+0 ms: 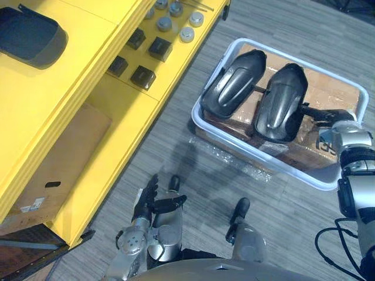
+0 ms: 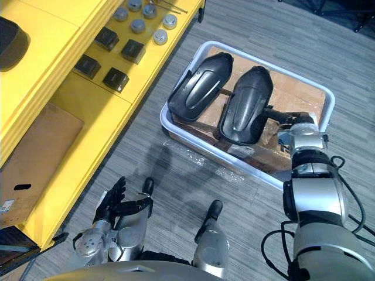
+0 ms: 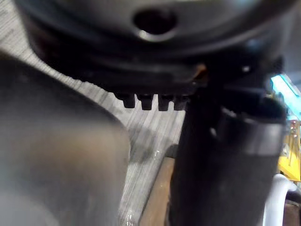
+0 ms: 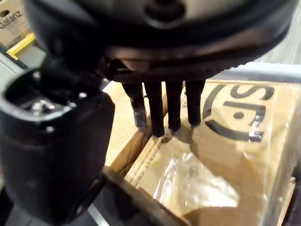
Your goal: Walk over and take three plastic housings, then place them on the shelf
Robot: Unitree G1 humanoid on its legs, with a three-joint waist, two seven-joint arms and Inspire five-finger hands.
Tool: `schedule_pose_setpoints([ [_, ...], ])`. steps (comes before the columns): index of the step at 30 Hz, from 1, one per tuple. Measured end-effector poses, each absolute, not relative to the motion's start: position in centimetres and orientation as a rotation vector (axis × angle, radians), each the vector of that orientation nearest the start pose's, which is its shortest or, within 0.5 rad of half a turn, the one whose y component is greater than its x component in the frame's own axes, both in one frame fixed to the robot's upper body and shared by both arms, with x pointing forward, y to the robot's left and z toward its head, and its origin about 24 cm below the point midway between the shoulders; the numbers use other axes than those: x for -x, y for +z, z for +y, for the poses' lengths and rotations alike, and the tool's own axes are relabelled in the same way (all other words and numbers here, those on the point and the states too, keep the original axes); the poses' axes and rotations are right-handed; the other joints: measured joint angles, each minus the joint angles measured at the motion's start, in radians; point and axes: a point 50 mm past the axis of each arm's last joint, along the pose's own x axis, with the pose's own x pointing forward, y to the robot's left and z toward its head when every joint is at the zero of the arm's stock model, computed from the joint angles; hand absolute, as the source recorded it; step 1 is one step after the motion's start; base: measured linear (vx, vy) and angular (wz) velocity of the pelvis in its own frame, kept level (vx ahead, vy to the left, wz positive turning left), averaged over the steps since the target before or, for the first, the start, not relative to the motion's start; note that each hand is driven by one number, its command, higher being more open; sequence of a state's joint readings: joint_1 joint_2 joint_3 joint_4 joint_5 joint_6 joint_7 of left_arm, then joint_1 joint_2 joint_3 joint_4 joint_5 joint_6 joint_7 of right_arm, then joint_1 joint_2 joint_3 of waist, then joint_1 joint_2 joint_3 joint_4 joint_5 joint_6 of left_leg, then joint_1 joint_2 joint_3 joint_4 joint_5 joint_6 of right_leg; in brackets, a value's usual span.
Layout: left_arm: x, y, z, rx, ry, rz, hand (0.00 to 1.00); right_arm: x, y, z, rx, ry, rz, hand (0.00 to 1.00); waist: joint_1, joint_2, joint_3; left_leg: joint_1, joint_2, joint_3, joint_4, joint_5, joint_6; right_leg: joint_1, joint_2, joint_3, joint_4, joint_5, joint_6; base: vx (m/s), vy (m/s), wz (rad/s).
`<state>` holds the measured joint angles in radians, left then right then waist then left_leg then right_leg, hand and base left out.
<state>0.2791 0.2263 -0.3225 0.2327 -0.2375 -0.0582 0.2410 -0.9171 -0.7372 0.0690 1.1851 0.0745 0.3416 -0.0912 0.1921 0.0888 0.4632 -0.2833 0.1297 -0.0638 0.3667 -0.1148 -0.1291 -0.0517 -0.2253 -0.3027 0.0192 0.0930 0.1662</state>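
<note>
Each housing (image 1: 282, 103) will come off on its own when I lift it, because only a slim tab (image 1: 260, 89) crosses the gap between the two dark housings.
Two dark plastic housings (image 1: 234, 82) (image 1: 281, 102) lie side by side on a cardboard box inside a white tray (image 1: 316, 181) on the floor. A third dark housing (image 1: 29, 35) rests on top of the yellow shelf (image 1: 88, 58) at the far left. My right hand (image 1: 322, 114) reaches into the tray beside the right housing, open, its fingers (image 4: 164, 108) straight over the cardboard and holding nothing. My left hand (image 1: 155, 199) hangs low near my body, open and empty.
Small black blocks (image 1: 143, 76) and grey round parts (image 1: 176, 17) sit on a lower level of the shelf. A flat cardboard box (image 1: 64, 158) lies on the shelf's bottom level. Clear plastic film (image 1: 234, 161) lies on the floor beside the tray.
</note>
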Motion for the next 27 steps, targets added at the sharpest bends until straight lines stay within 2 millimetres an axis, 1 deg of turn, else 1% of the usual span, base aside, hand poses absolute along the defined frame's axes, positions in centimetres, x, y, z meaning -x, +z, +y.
schedule_pose_setpoints([
  [1,-15.7,-6.8,15.5,-0.035,0.048,0.503,1.00,-34.3,12.6,-36.7,0.460,-0.580,0.532,0.00,-0.003,0.002,0.001,-0.003,0.000,0.000,0.000,0.000,0.000,-0.002,0.000,0.000,0.000,0.000,0.000,0.06,-0.003,-0.03],
  [5,-15.9,-6.7,15.0,-0.032,0.038,0.494,1.00,-33.8,12.1,-37.3,0.536,-0.581,0.590,0.00,-0.004,0.027,0.015,-0.004,0.003,0.000,0.001,0.000,0.000,-0.014,0.000,-0.005,0.019,-0.002,-0.003,0.03,-0.002,-0.03],
  [8,-15.9,-6.7,14.8,-0.026,0.041,0.494,1.00,-34.0,11.6,-36.9,0.522,-0.557,0.578,0.00,-0.004,0.043,0.023,0.000,0.004,-0.001,0.001,0.000,0.000,-0.017,-0.002,-0.015,0.034,-0.007,-0.009,0.00,0.000,0.00],
  [10,-15.9,-6.7,14.8,-0.025,0.043,0.494,1.00,-34.3,11.4,-36.3,0.548,-0.536,0.566,0.00,-0.004,0.045,0.024,0.003,0.005,-0.001,0.001,0.000,0.001,-0.017,-0.002,-0.017,0.039,-0.010,-0.010,-0.02,0.002,0.01],
  [12,-15.8,-6.7,14.7,-0.025,0.043,0.496,1.00,-34.1,10.0,-35.8,0.581,-0.529,0.567,0.00,0.001,0.044,0.025,0.012,0.005,-0.005,-0.001,0.001,0.001,-0.017,-0.007,-0.021,0.069,-0.028,-0.012,-0.03,-0.001,0.07],
  [15,-15.8,-6.8,14.8,-0.026,0.043,0.497,1.00,-34.0,9.6,-35.6,0.631,-0.531,0.537,0.00,0.000,0.044,0.025,0.014,0.004,-0.007,-0.004,0.001,0.000,-0.021,-0.009,-0.022,0.081,-0.034,-0.014,-0.03,-0.003,0.02],
  [18,-15.7,-6.8,14.8,-0.025,0.045,0.497,1.00,-34.0,9.2,-35.1,0.705,-0.528,0.461,0.00,-0.006,0.039,0.028,0.014,0.005,-0.005,-0.010,0.007,0.000,-0.027,-0.009,-0.021,0.084,-0.034,-0.015,0.00,0.000,0.00],
  [20,-15.7,-6.6,15.0,-0.014,0.054,0.482,1.00,-33.8,8.9,-34.7,0.754,-0.521,0.406,0.00,-0.009,0.032,0.032,0.020,0.005,-0.003,-0.027,0.020,-0.001,-0.029,-0.010,-0.021,0.083,-0.034,-0.015,0.00,0.000,0.00],
  [22,-15.8,-6.2,15.3,0.017,0.077,0.469,1.00,-33.5,8.4,-33.5,0.821,-0.501,0.327,0.00,-0.015,0.018,0.039,0.044,0.007,0.005,-0.052,0.028,-0.004,-0.021,-0.010,-0.018,0.081,-0.034,-0.015,0.02,-0.030,-0.06],
  [23,-15.8,-6.0,15.4,0.023,0.087,0.462,1.00,-33.4,8.2,-33.0,0.825,-0.492,0.311,0.00,-0.021,0.013,0.041,0.051,0.008,0.007,-0.059,0.030,-0.004,-0.016,-0.010,-0.017,0.080,-0.034,-0.015,0.03,-0.032,-0.06],
  [24,-15.7,-5.5,15.8,0.034,0.108,0.439,1.00,-33.2,7.8,-32.0,0.821,-0.475,0.274,0.00,-0.035,0.003,0.040,0.058,0.011,0.010,-0.064,0.030,-0.004,-0.013,-0.008,-0.017,0.079,-0.034,-0.015,0.03,-0.024,-0.08],
  [25,-15.8,-5.1,15.9,0.043,0.115,0.422,1.00,-33.0,7.6,-31.6,0.823,-0.473,0.256,0.00,-0.035,-0.001,0.041,0.063,0.013,0.015,-0.069,0.031,-0.005,-0.013,-0.007,-0.016,0.078,-0.034,-0.015,0.04,-0.030,-0.12],
  [27,-16.6,-2.7,16.6,0.070,0.156,0.315,1.00,-32.0,6.4,-30.0,0.810,-0.470,0.205,0.00,-0.043,-0.023,0.038,0.080,0.018,0.028,-0.082,0.032,-0.006,-0.004,-0.002,-0.008,0.067,-0.034,-0.016,0.04,-0.026,-0.13],
])
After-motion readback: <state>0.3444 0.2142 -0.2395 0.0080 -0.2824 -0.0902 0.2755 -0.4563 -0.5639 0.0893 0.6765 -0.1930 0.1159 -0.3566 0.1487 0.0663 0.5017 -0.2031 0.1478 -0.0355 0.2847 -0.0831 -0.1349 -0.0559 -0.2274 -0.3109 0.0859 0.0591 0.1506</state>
